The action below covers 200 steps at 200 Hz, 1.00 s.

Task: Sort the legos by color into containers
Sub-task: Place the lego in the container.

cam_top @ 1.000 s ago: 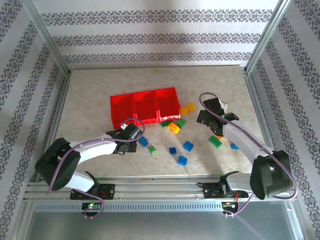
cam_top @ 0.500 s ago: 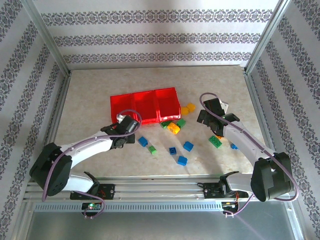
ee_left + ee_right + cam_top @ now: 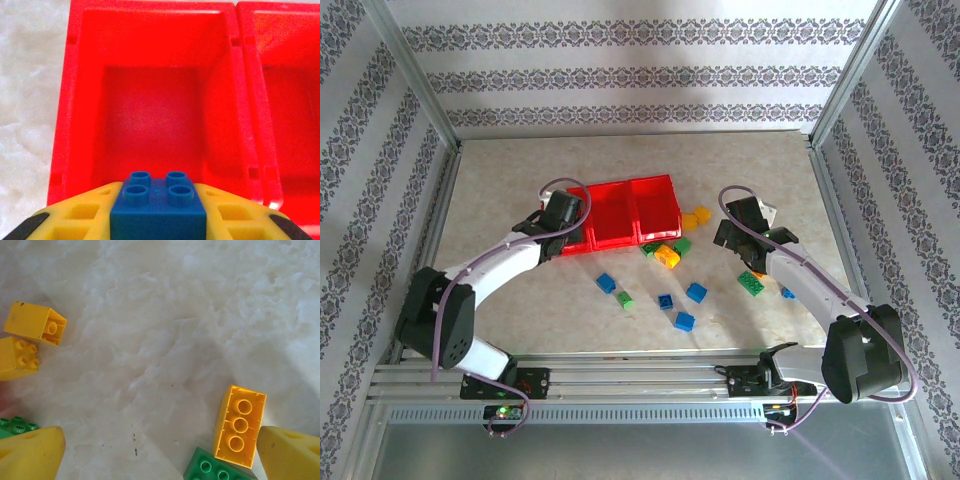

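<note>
The blue lego (image 3: 158, 205) is centred between the sides of the empty end compartment, so the robot's left gripper should keep going over that compartment's bottom (image 3: 152, 122) and let go there.
My left gripper (image 3: 560, 216) hangs over the left compartment of the red containers (image 3: 620, 212). In the left wrist view it (image 3: 159, 202) is shut on a blue lego (image 3: 159, 207), studs up, above the near rim of that compartment (image 3: 150, 115), which has nothing inside. My right gripper (image 3: 735, 233) is open over bare table right of the tray. In its wrist view (image 3: 160, 455) an upturned orange lego (image 3: 240, 426) and a green lego (image 3: 215, 471) lie by the right finger (image 3: 290, 452). Several blue legos (image 3: 696, 292) and green ones (image 3: 624, 298) lie loose in front of the tray.
Yellow bricks (image 3: 667, 256) and green bricks (image 3: 682, 245) crowd the tray's right front corner, with more yellow (image 3: 696, 216) beside it. A green brick (image 3: 752, 283) and a blue one (image 3: 787, 293) lie under the right arm. Metal frame posts (image 3: 835, 100) border the table.
My left arm has swung up and left from the table in front of the tray to over its left compartment, carrying the blue lego. The right arm has stayed put.
</note>
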Tool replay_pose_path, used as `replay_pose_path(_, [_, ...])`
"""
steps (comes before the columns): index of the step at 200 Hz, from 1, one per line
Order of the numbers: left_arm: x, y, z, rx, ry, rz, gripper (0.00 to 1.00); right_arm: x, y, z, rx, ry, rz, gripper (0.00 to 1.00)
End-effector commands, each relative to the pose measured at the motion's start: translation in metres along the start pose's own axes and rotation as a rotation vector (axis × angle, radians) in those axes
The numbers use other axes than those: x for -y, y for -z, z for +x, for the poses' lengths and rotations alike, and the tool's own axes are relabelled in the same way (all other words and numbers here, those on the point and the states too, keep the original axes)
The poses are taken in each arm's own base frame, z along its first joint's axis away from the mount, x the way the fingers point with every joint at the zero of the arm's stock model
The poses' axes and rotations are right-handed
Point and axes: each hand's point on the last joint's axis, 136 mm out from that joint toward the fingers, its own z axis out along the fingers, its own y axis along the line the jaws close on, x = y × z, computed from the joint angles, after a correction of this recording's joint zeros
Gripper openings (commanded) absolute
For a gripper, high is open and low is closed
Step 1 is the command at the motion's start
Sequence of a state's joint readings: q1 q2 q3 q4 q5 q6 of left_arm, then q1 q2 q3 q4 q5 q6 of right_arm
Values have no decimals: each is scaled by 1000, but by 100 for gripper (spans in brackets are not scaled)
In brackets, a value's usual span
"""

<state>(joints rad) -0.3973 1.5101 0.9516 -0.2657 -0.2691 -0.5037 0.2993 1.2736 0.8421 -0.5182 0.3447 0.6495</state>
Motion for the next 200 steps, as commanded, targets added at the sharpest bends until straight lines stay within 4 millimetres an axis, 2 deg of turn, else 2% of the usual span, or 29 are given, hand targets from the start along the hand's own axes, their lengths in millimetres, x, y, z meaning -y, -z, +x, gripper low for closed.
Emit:
replay_pose_path(1, [2,-8,-24,48,-14,1,12,1,4,-3,33,-4,4,98])
replay_pose_path(24, [-1,-17,-28,38,-18,-21,12,3,5,-1,34,-5,5,98])
replay_pose_path(76, [-6,-22,-32,49,-24,-48,17,9,10,1,44,-1,10,98])
replay_pose_path(117, [-2,-27,-34,48,-18,-34,19,9,12,0,46,-3,9,98])
replay_pose_path(159, [1,-28,-34,42,-11,-22,40,8,10,-1,42,1,10,98])
replay_pose_path(200, [3,-19,-38,52,2,2,50,7,10,-3,46,4,13,98])
